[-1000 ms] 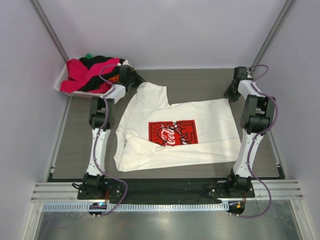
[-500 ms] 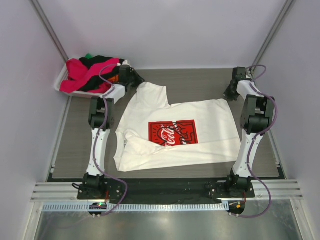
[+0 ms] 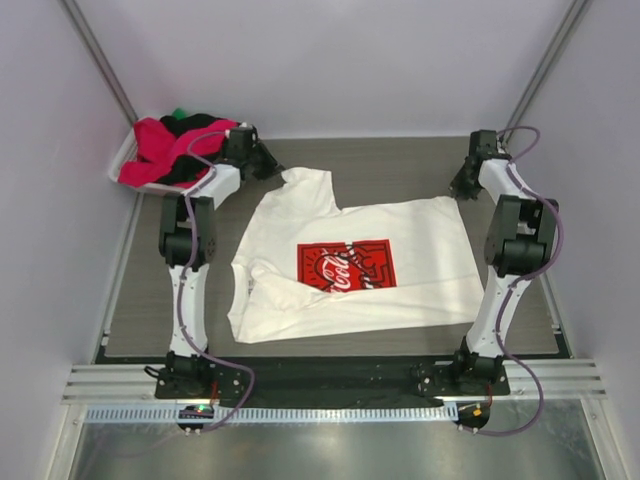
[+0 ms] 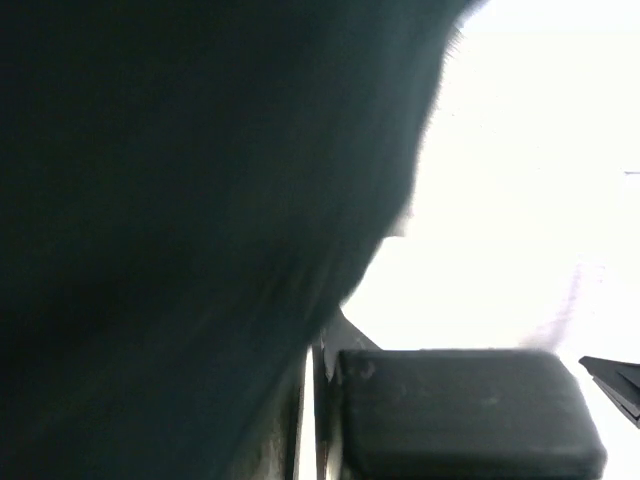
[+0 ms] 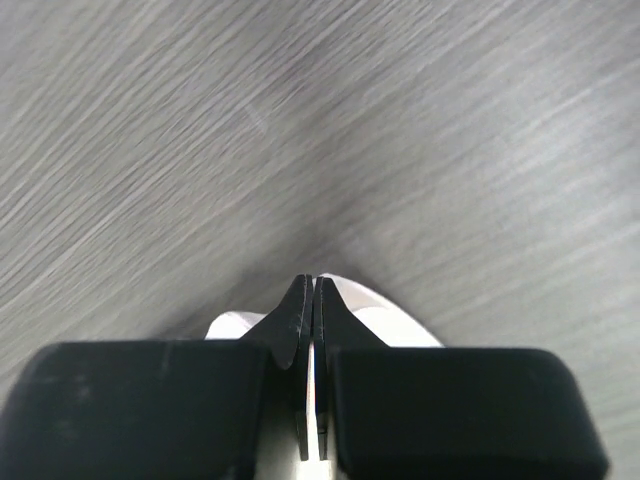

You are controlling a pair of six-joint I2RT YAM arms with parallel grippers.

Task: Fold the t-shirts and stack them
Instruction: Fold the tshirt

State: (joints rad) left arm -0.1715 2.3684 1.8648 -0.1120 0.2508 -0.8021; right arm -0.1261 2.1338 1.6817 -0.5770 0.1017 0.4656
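Note:
The robot's two grippers hold the t-shirt's far edge, with the white t-shirt's near side folded flat (image 3: 390, 308), so the left gripper goes on bringing that edge toward the near fold (image 3: 268, 284) and then lets go.
A white t-shirt (image 3: 355, 265) with a red square chest print lies spread flat on the table in the top view. My left gripper (image 3: 264, 162) is at its far left sleeve corner. In the left wrist view that gripper (image 4: 322, 350) is shut, a thin sliver of white cloth (image 4: 520, 200) showing between its tips. My right gripper (image 3: 461, 186) sits at the shirt's far right corner. The right wrist view shows this gripper (image 5: 313, 287) shut on a fold of the white t-shirt (image 5: 390, 320). More t-shirts, pink (image 3: 150, 150), black (image 3: 205, 125) and green (image 3: 178, 112), lie heaped at the far left.
The heap of shirts fills a small white bin (image 3: 118, 160) in the far left corner, just behind my left wrist. Grey wood-grain table (image 3: 400, 165) shows beyond the shirt. Lilac walls close in on both sides and the back.
The right gripper has closed on the shirt's far right corner. The left arm's elbow has swung out to the left and its wrist has shifted toward the bin. The shirt lies as before.

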